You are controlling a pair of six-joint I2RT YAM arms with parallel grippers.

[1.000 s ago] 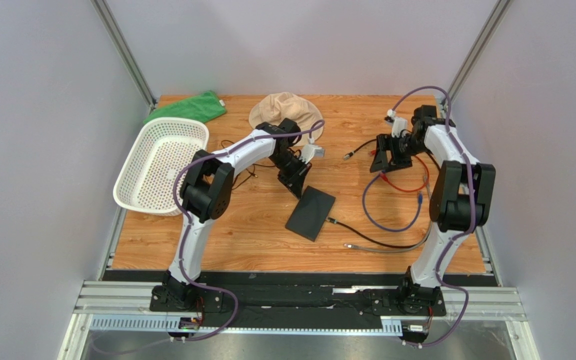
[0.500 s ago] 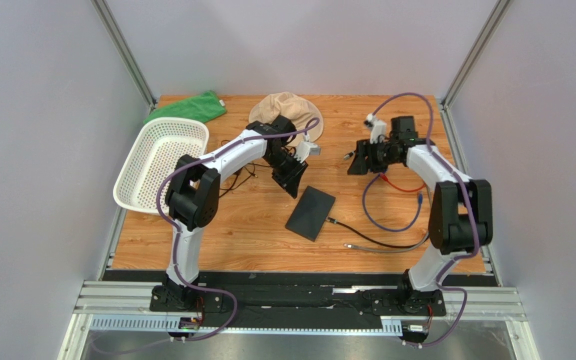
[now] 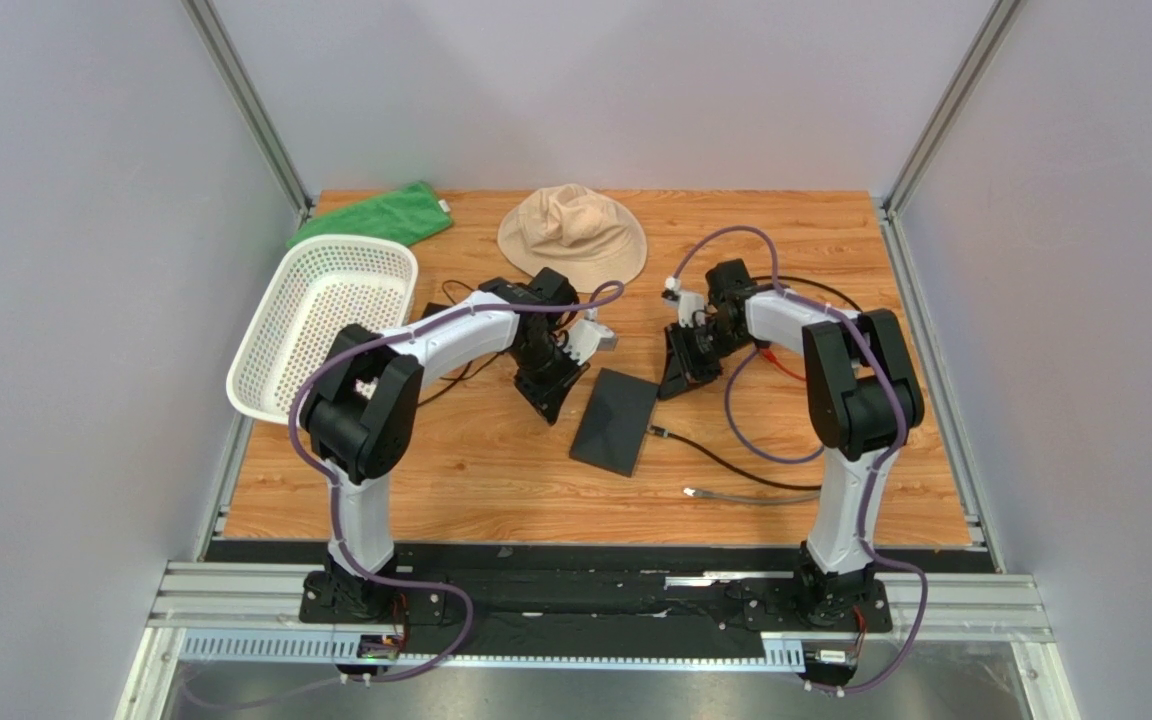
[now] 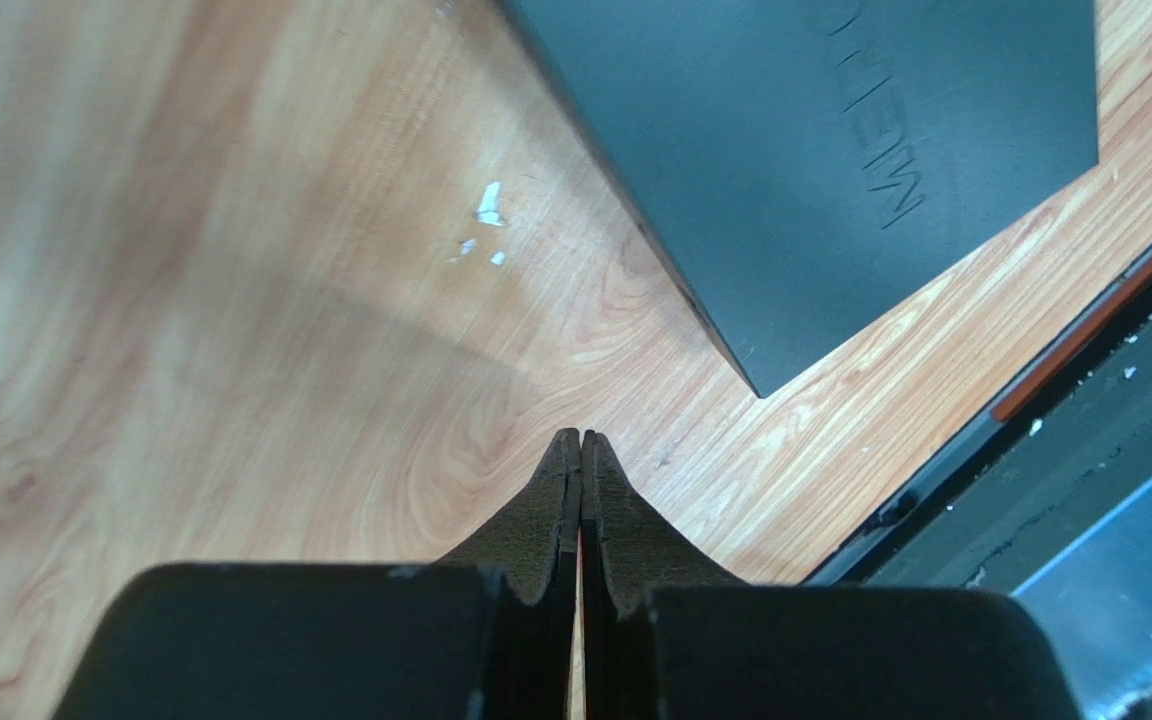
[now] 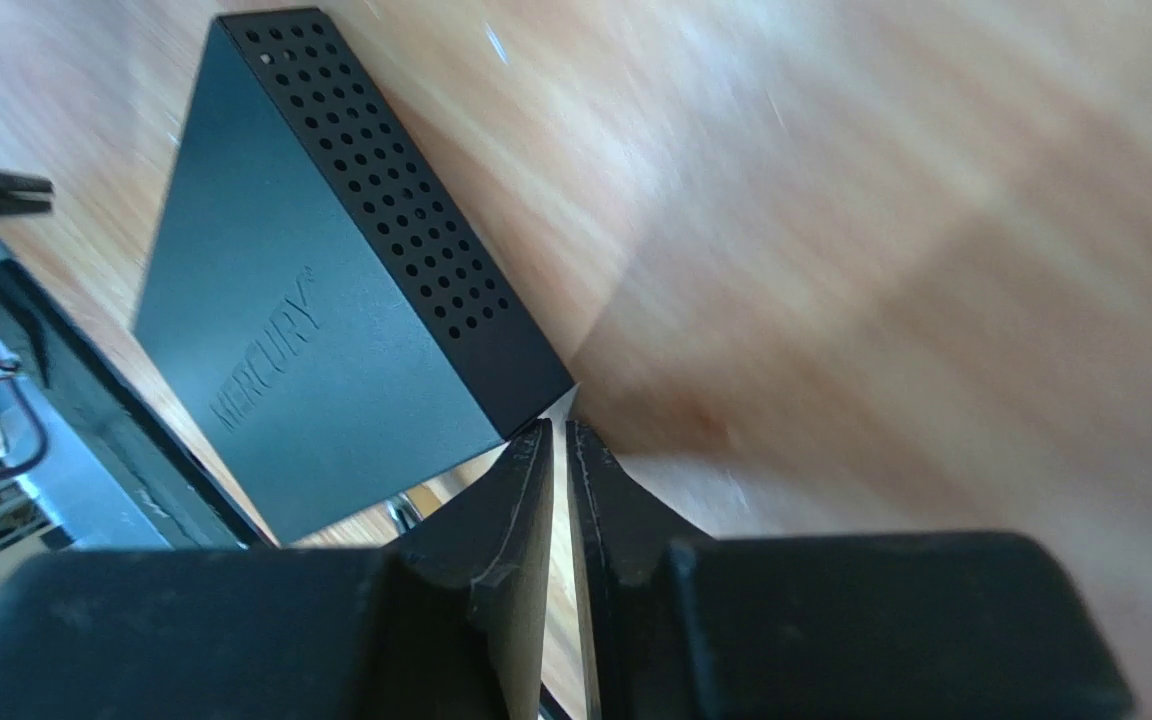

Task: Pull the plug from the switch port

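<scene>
My left gripper should press on the switch's top [image 3: 600, 416] to keep the switch still before my right gripper pulls the plug, because the switch lies loose [image 3: 617, 425] beside my left gripper.
The switch [image 3: 615, 422] is a thin black box lying flat at mid-table, its top marked MERCURY. A black cable's plug [image 3: 660, 435] sits in its right narrow edge. My left gripper [image 3: 549, 393] hangs just left of the switch's far corner. In the left wrist view its tips [image 4: 582, 438] are pressed together, empty, with the switch [image 4: 838, 135] ahead and to the right. My right gripper [image 3: 675, 375] is low beside the switch's far right corner. Its jaws [image 5: 557, 428] stand a narrow slit apart with nothing between them, the switch's perforated side [image 5: 387, 225] just ahead.
A white basket [image 3: 319, 330] stands at the left, with a green cloth [image 3: 372, 215] and a beige hat [image 3: 572, 228] at the back. Loose red [image 3: 785, 365], purple [image 3: 748, 428] and grey [image 3: 778, 495] cables lie right of the switch.
My right arm has swung from the back right down to the switch's far right corner, and its jaws have narrowed from wide open. The left gripper shifted slightly left and nearer.
</scene>
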